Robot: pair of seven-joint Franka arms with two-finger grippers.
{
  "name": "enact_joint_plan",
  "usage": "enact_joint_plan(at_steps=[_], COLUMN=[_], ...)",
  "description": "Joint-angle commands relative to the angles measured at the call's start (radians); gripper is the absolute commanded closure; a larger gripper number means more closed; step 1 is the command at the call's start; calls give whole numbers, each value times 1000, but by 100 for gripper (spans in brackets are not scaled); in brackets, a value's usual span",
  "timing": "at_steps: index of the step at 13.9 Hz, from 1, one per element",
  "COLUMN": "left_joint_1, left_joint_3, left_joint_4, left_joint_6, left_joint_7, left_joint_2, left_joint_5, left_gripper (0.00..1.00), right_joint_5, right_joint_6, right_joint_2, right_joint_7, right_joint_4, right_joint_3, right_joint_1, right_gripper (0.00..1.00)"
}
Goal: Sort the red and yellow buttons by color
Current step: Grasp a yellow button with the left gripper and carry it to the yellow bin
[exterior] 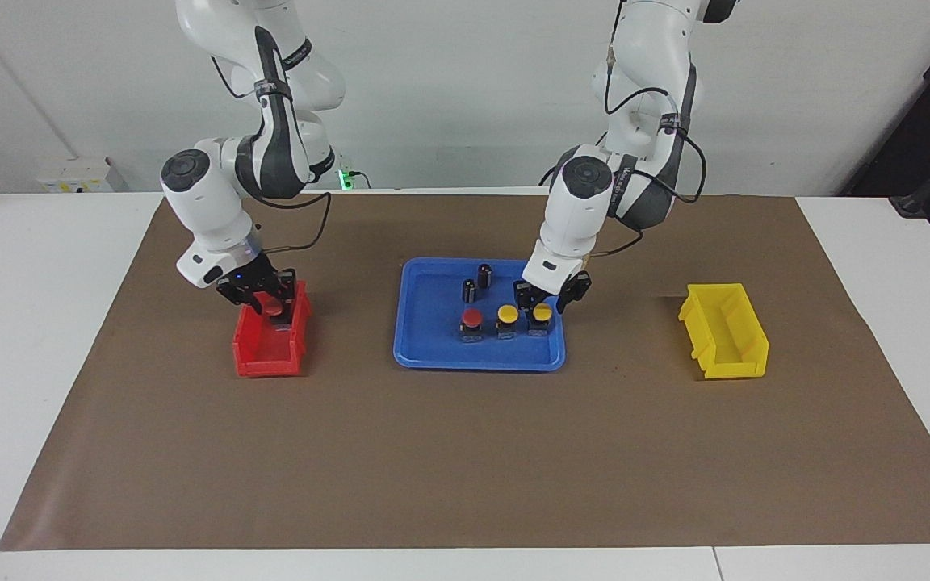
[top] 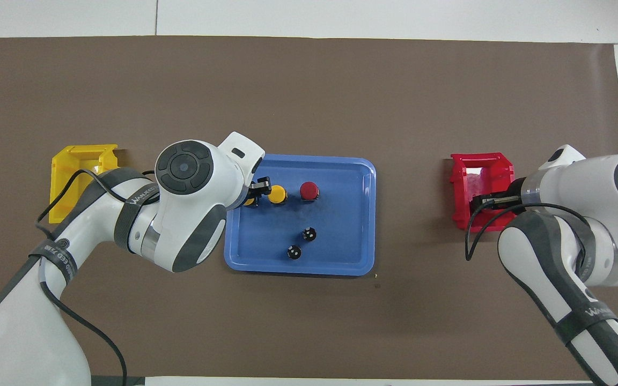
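Observation:
The yellow button [top: 249, 202] has its round cap on top of a black body [top: 255, 203], so I expect it to tip onto its side when I drop it into the yellow bin.
My right gripper [exterior: 270, 300] is over the red bin [exterior: 265, 360] and is shut on a red button [exterior: 271, 307], held just above the bin's inside. In the overhead view the arm hides this button; the gripper [top: 488, 201] shows over the bin [top: 478, 169]. On the blue tray [exterior: 433, 349] stand a red button [exterior: 472, 317] and two yellow buttons [exterior: 507, 313] in a row. My left gripper [exterior: 543, 303] is open, its fingers on either side of the yellow button [exterior: 542, 312] toward the left arm's end. In the overhead view the red button [top: 309, 190] and one yellow button [top: 277, 194] show.
Two small dark capless cylinders [exterior: 469, 290] [exterior: 484, 274] stand on the tray nearer to the robots than the buttons. A yellow bin [exterior: 727, 339] sits toward the left arm's end of the table. A brown mat [exterior: 465, 452] covers the table.

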State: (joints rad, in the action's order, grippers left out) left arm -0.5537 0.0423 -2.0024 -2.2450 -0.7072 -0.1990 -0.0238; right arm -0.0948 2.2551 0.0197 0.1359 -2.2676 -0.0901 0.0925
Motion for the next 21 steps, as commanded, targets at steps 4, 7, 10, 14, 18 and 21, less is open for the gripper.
enact_joint_plan(at_steps=[4,7,10,14,18,21], left_joint_1=[-2,20,92,308,480,532], left_joint_3=[-15,-21,-50,-61,-59,-59], left_joint_4=[45,201,238,221,159,36], left_joint_6=[4,262,366,424,414,299], left_joint_7=[-49,-32,77,489,598,617], left_joint_2=[-6,15,52,99,133,183], left_joint_5=[18,12,57,76,76,76], left_gripper=[98,98,99,99,98,98], right_joint_5=[-6,-10,13,102,188,208], right_joint_6=[-247,-360,-399,-226,-82,-55], right_joint_2=[-60,-119,-205,-294,-398,-414], right_joint_7=[22,-34,-270,-652,-794,-799], right_joint_4=[273,448,635,649,609,577], right_joint_3=[-8,-14,-14,-14,-14,-16], right_joint_1=[13,-17,-193,-462,-592,-600], right_gripper=[30,18,13,11,14,21])
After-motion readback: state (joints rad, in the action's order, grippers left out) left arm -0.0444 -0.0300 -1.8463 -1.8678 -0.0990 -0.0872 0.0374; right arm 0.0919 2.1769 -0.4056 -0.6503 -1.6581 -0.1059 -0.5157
